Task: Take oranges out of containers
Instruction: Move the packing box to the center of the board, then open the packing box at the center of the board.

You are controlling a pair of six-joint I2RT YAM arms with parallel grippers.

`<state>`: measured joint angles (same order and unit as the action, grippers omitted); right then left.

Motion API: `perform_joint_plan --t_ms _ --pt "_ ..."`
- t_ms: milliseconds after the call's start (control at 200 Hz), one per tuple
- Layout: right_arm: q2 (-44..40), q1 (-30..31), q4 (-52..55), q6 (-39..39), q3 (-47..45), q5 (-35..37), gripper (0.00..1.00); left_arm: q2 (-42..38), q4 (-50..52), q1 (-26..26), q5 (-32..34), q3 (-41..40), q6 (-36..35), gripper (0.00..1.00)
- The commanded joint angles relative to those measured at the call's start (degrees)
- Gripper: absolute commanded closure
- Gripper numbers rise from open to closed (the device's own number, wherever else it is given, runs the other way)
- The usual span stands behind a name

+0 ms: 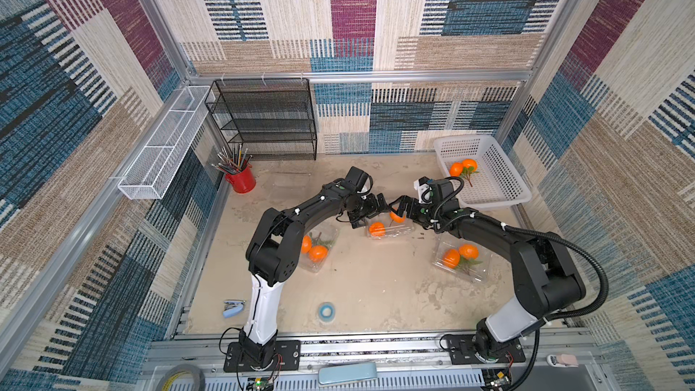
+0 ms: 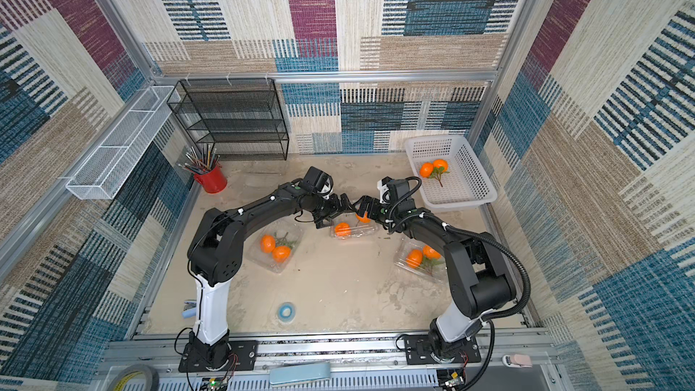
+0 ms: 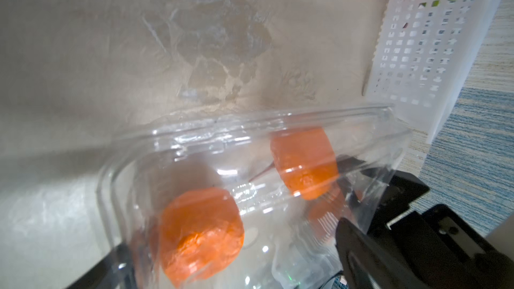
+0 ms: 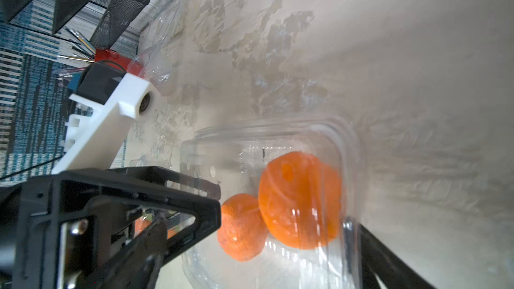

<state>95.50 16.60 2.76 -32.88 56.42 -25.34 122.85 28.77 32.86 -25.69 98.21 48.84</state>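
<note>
The fingers of the robot's two grippers are crowded together over the clear container's middle [image 1: 388, 221], so next the left gripper moves back to its own end of the container [image 1: 367, 231] before it opens the container.
A clear container [image 1: 391, 228] [image 2: 370, 228] holds two oranges [image 1: 377, 229] [image 1: 396, 216] at mid-table. My left gripper [image 1: 376, 205] [image 3: 222, 273] and right gripper [image 1: 401, 208] [image 4: 267, 268] meet over it from opposite ends. Both are open, with the box between their jaws. In the wrist views the oranges [image 3: 200, 234] [image 4: 300, 198] show through the plastic. I cannot tell whether the lid is latched. Two more containers [image 1: 329, 233] [image 1: 477, 270] each hold two oranges [image 1: 318, 253] [image 1: 451, 257].
A white basket [image 1: 500, 182] at the back right holds two leafy oranges [image 1: 456, 169]. A red cup of brushes [image 1: 240, 181], a black mesh shelf [image 1: 267, 118] and a white wire trough [image 1: 165, 141] stand at the back left. A blue tape roll [image 1: 327, 310] and a stapler [image 1: 233, 308] lie near the front.
</note>
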Motion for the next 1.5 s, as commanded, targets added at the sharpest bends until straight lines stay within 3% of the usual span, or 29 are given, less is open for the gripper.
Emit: perform_joint_plan --t_ms 0,275,426,686,841,1067,1493 --pt "3.38 -0.49 0.31 2.61 2.56 -6.78 0.02 3.33 1.63 -1.40 -4.76 6.90 -3.16 0.00" --pt "11.40 -1.50 1.47 3.51 9.06 -13.51 0.02 6.09 6.28 -9.08 -6.98 11.48 -5.57 0.00" --pt "13.72 -1.84 1.94 5.32 11.98 -11.47 0.02 6.68 11.98 -10.40 -4.72 15.50 -10.23 0.01" --pt "4.74 -3.34 -13.76 7.67 -1.09 -8.33 0.02 -1.23 6.97 -10.01 -4.08 3.49 -17.36 0.01" --pt "2.61 -3.92 -16.71 8.53 -3.29 -7.76 0.02 -3.19 8.24 -11.91 -2.99 2.94 -18.19 0.00" --pt "2.40 -4.89 -25.83 5.21 -7.81 -14.46 0.02 -7.78 -11.91 -13.95 -12.55 -10.74 -8.97 0.01" --pt "6.84 -5.18 -37.55 -2.51 -11.14 -21.92 0.02 -4.87 -13.03 -14.67 -14.37 -10.08 -6.74 0.00"
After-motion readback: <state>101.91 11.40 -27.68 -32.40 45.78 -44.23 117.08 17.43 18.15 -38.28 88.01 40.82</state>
